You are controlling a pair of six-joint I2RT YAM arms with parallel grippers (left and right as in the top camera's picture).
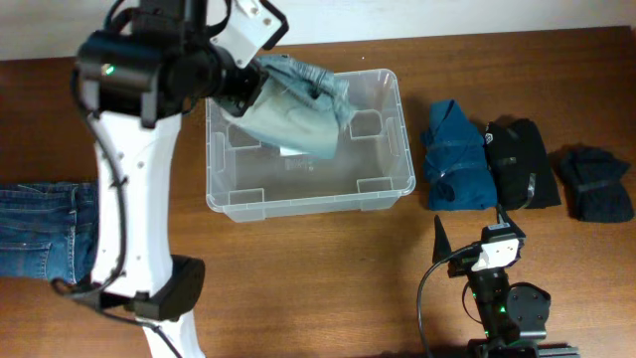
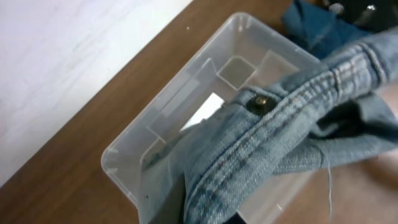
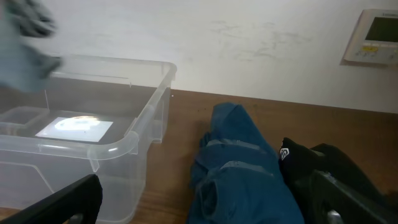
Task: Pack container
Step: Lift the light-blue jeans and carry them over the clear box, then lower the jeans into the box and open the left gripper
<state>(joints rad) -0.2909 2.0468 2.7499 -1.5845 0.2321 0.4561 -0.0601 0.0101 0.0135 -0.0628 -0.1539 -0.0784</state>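
Observation:
The light blue jeans (image 1: pixel 301 117) are hanging over the bin's empty base (image 1: pixel 308 176), so my left gripper should go on lowering them until the cloth rests inside the bin, and then let go.
The container (image 1: pixel 388 189) is a clear plastic bin with a white label on its base, in the middle of the table; it also shows in the left wrist view (image 2: pixel 124 155) and the right wrist view (image 3: pixel 118 146). My left gripper (image 1: pixel 248 89) is shut on light blue jeans (image 1: pixel 298 109) and holds them over the bin's far left part, the cloth hanging into it. The waistband and button fill the left wrist view (image 2: pixel 280 124). My right gripper (image 1: pixel 467 234) is open and empty near the front edge, right of the bin, its fingers (image 3: pixel 205 205) pointing at the folded clothes.
Right of the bin lie a folded blue garment (image 1: pixel 455 154), a black one (image 1: pixel 517 159) and a dark navy one (image 1: pixel 594 181). Blue jeans (image 1: pixel 45 234) lie at the left edge. A white wall with a thermostat (image 3: pixel 376 34) stands behind the table.

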